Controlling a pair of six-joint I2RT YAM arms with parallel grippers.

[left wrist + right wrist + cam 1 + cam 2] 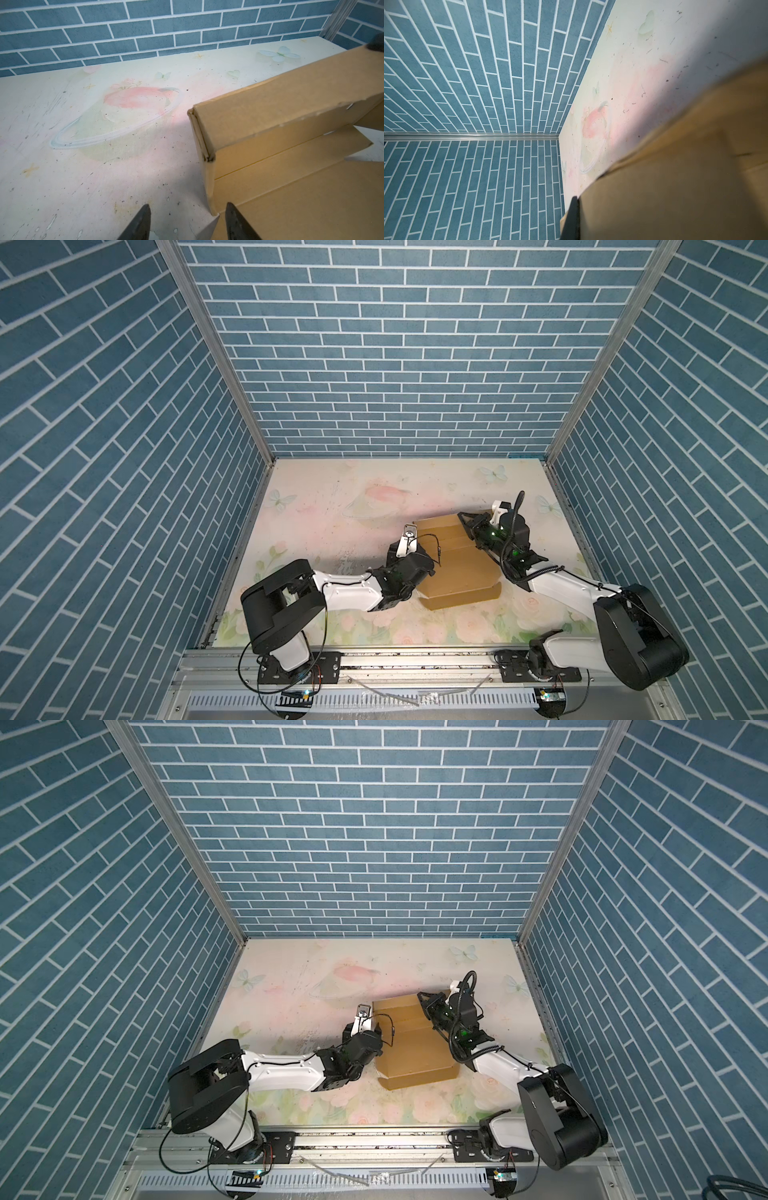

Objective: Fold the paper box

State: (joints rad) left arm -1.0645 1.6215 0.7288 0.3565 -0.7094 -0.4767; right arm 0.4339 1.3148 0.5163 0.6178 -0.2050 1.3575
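My left gripper should first grip the box's far side's end (204, 156), because the paper box (460, 569) sits toward my right gripper's side. My right gripper should then let go, and my left gripper should slide the box to the centre.
The paper box (457, 572) (415, 1052) is brown cardboard, partly folded up, standing right of the table's middle in both top views. In the left wrist view its far wall (280, 112) stands doubled over, and a low side wall (209, 187) runs toward me beside the box floor. My left gripper (187, 209) (409, 551) is open at the box's left side, with the near end of that low wall between its fingers and no grip on it. My right gripper (467, 522) (428, 1000) is at the box's far right corner, shut on a cardboard flap (675, 176). Only one of its fingers (571, 218) shows; the cardboard hides the other.
The table (332, 510) has a pale floral print with scuff marks. Blue brick-pattern walls (395, 364) close it in at the back and on both sides. An aluminium rail (415, 659) with both arm bases runs along the front edge.
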